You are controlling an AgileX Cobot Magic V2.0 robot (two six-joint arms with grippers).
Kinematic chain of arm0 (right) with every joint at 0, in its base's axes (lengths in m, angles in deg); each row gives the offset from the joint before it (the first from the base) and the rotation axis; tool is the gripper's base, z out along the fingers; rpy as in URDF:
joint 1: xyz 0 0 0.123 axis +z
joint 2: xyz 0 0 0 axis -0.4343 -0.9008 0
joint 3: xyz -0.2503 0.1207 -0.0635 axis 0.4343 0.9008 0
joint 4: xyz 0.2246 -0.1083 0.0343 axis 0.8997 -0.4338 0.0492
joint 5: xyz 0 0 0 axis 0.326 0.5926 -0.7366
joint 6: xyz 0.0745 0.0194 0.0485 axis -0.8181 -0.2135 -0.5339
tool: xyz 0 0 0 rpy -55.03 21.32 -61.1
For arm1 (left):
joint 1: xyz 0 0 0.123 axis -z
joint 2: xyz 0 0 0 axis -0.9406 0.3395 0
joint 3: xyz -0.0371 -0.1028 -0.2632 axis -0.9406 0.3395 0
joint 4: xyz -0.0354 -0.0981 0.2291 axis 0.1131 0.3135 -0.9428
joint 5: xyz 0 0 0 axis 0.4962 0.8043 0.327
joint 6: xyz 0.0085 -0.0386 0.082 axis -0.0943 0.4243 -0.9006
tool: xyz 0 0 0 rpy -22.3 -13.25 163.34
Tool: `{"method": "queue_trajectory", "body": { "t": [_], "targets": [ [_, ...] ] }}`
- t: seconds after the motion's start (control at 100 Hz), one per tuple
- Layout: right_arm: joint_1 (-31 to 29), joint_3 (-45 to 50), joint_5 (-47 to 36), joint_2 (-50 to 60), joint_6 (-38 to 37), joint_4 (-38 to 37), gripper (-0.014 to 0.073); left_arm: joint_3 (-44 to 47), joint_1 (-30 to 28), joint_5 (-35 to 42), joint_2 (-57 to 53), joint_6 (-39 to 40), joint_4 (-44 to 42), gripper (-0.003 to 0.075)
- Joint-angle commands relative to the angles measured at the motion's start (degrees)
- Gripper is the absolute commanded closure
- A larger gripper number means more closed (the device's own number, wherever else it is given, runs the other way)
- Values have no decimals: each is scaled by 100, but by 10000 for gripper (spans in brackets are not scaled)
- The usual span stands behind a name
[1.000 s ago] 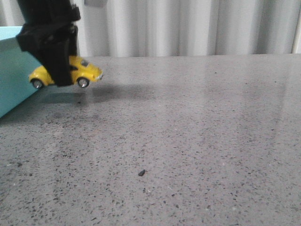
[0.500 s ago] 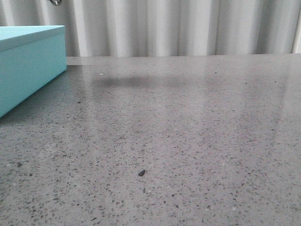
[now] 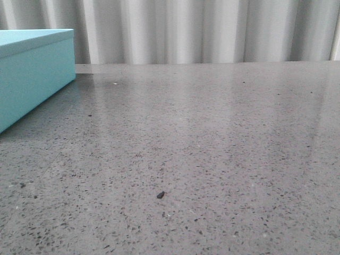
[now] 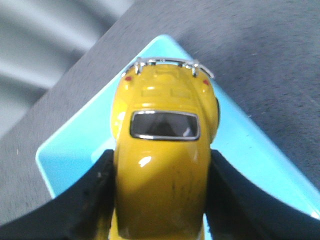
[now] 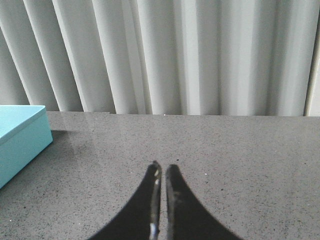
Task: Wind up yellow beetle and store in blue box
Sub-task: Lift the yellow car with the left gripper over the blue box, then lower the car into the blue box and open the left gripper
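Observation:
The robot's left gripper should keep lowering the yellow beetle, which hangs clear over the open blue box, until it hangs a little above the box's bottom, and then let go.
In the left wrist view my left gripper is shut on the yellow beetle, a black finger on each flank, and holds it in the air above the blue box, over its open top. The beetle's rear window and chrome bumper point away from the wrist. The blue box also shows at the left edge of the front view and in the right wrist view. My right gripper is shut and empty above the bare table. Neither gripper nor the beetle shows in the front view.
A grey speckled table runs back to a pale pleated curtain. A small dark speck lies on the table near the front.
One second ago my left gripper held the beetle beside the box in the front view. It has since risen out of that view with the beetle, and its shadow has faded from the table.

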Motion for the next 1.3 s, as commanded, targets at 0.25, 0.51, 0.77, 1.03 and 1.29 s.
{"method": "queue_trajectory", "body": {
  "t": [0.25,0.51,0.77,1.03,1.29],
  "targets": [
    [-1,-126,-401,-49,27,-58,635,1034,-1096,-19,-281,171,687,699],
    [-1,-126,-449,-61,27,-58,635,1992,-1381,145,-155,171,803,699],
    [-1,-126,-449,-61,27,-58,635,2069,-1384,203,145,171,1227,699],
    [-1,-126,-449,-61,27,-58,635,2081,-1384,123,410,171,1493,692],
    [-1,-126,-449,-61,27,-58,635,2141,-1384,208,410,161,1472,477]
  ]
}}
